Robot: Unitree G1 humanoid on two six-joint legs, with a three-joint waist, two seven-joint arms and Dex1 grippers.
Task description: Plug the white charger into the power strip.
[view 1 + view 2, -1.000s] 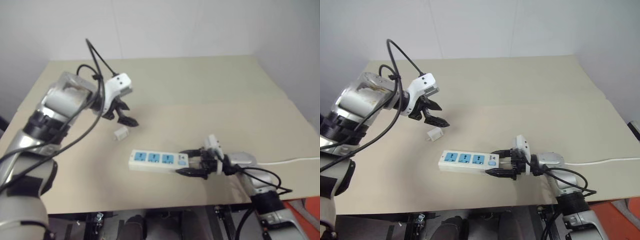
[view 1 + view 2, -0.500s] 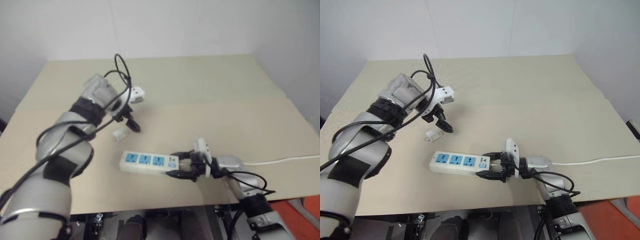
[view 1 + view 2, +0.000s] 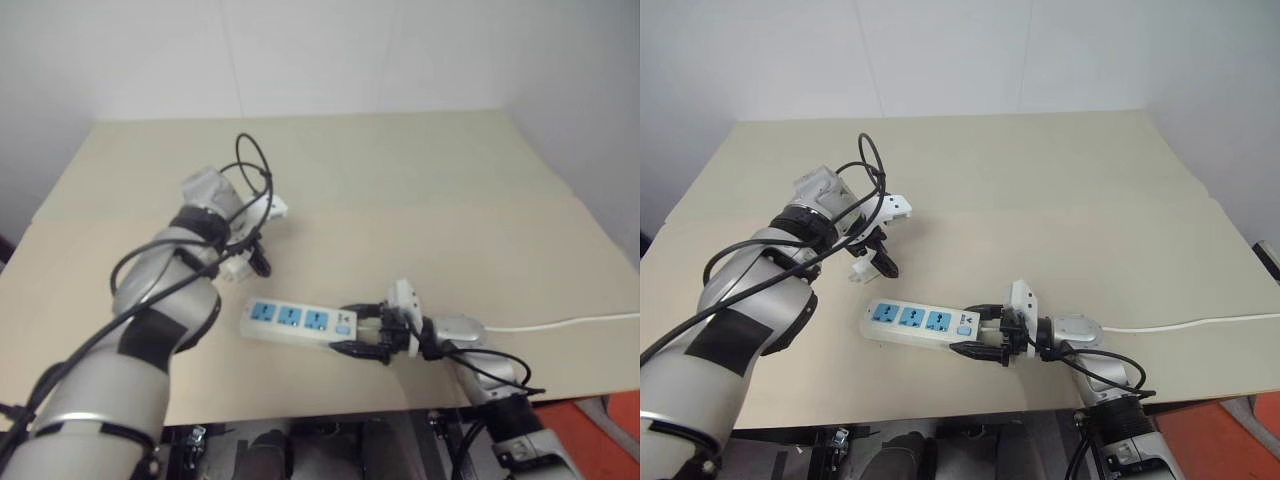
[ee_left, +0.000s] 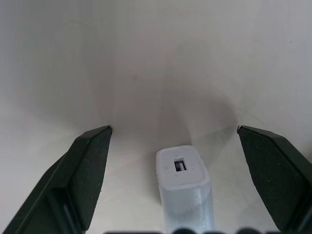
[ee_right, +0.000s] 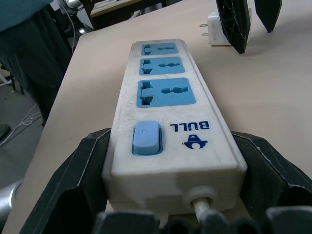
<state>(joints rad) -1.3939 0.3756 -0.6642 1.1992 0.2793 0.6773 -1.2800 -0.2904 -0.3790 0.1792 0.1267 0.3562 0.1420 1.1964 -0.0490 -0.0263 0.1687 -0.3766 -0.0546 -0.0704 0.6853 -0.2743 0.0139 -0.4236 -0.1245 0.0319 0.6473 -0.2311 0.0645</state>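
The blue sockets point up. The white charger will therefore stay standing upright on the power strip when I push it in.
The white charger lies on the tan table, its prongs showing in the right wrist view. My left gripper points steeply down over it and is open, one black finger on each side and neither touching it. From the head it sits just behind the left end of the power strip. The strip is a white bar with three blue sockets. My right gripper is shut on its cord end, the fingers pressed against both long sides.
The strip's thin white cord runs off to the right across the table. The table's front edge lies close in front of the strip. Black cables loop over my left wrist. Bare tabletop stretches toward the back wall.
My left gripper has swung down and in toward the charger, tipping from a slant to steeply downward, and now straddles it. The right gripper keeps its hold on the strip.
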